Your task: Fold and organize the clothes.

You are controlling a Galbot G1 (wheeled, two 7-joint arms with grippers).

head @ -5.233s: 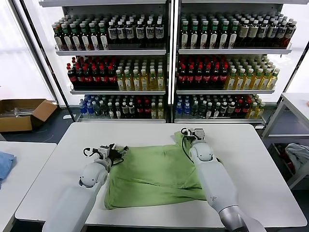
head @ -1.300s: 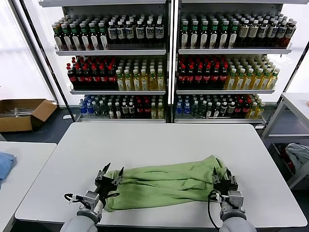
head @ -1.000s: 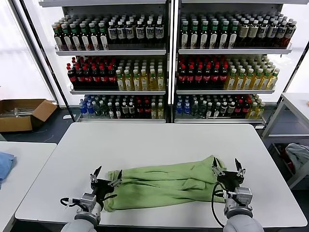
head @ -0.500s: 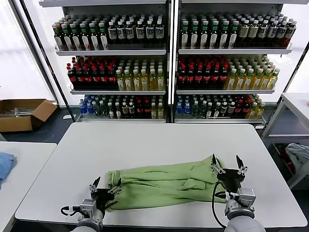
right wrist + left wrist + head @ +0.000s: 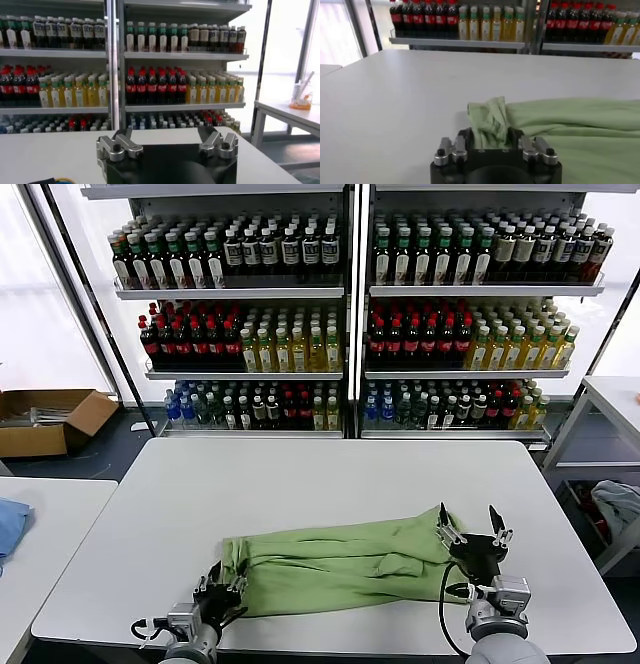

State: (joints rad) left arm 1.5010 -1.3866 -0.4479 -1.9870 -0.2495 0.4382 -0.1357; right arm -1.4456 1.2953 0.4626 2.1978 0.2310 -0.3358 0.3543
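The green shirt's far end [image 5: 432, 544] is way over by my right gripper, so my left gripper should first pull the shirt closer by its bunched corner [image 5: 236, 555] and then fold that corner over.
The light green polo shirt [image 5: 340, 559] lies as a long folded band across the front half of the white table [image 5: 300, 474]. Its collar, buttons and chest print are hidden in the folds. My left gripper [image 5: 223, 584] is low at the shirt's left end, shut on a bunched corner of it. In the left wrist view, the shirt [image 5: 560, 120] runs into my left gripper [image 5: 490, 135]. My right gripper [image 5: 470, 529] is open and empty at the shirt's right end, fingers pointing up. In its own wrist view my right gripper [image 5: 165, 131] faces the shelves with nothing between its fingers.
Shelves of bottles [image 5: 340, 314] stand behind the table. A cardboard box [image 5: 45, 419] sits on the floor at far left. A blue cloth [image 5: 8, 524] lies on the left side table. A grey-blue cloth [image 5: 620, 504] lies under another table [image 5: 610, 399] at right.
The spread shirt was drawn forward into a folded band and both grippers opened. Since then the left gripper has dropped lower and its fingers have narrowed onto the shirt's left end. The right has stayed open.
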